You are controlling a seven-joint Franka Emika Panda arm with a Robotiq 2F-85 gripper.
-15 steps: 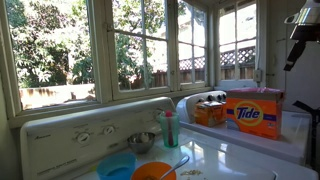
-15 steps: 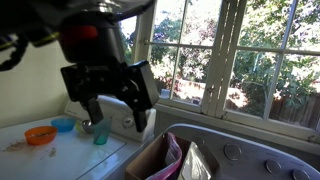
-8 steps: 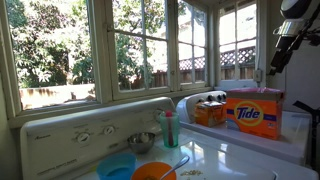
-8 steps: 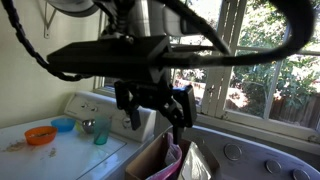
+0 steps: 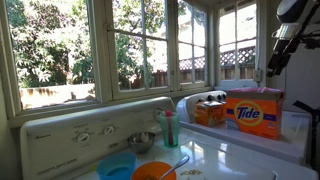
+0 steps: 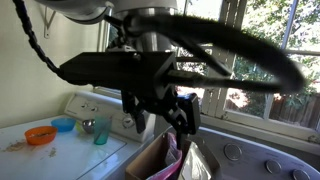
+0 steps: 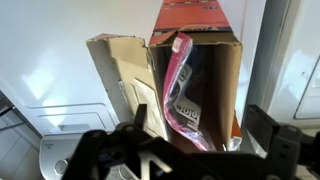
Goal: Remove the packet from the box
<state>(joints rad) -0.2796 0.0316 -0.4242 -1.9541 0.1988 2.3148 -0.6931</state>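
The packet's pink seal strip stands up between the gripper's open fingers, so the robot should keep moving the gripper down into the box opening until the gripper can close on the seal strip.
The orange Tide box stands on the white appliance top. In the wrist view its top is open, with the cardboard flaps spread. The packet, clear plastic with a pink seal strip, sticks up inside the box; it also shows in both exterior views. My gripper is open, its fingers wide apart straight above the box opening. It hangs just over the box in an exterior view and holds nothing.
A smaller orange box with a white top stands beside the Tide box. An orange bowl, a blue bowl, a teal cup and a metal bowl sit on the neighbouring appliance. Windows run close behind.
My gripper has moved over and down toward the open box and turned; its fingers now straddle the opening. Box and packet have not moved.
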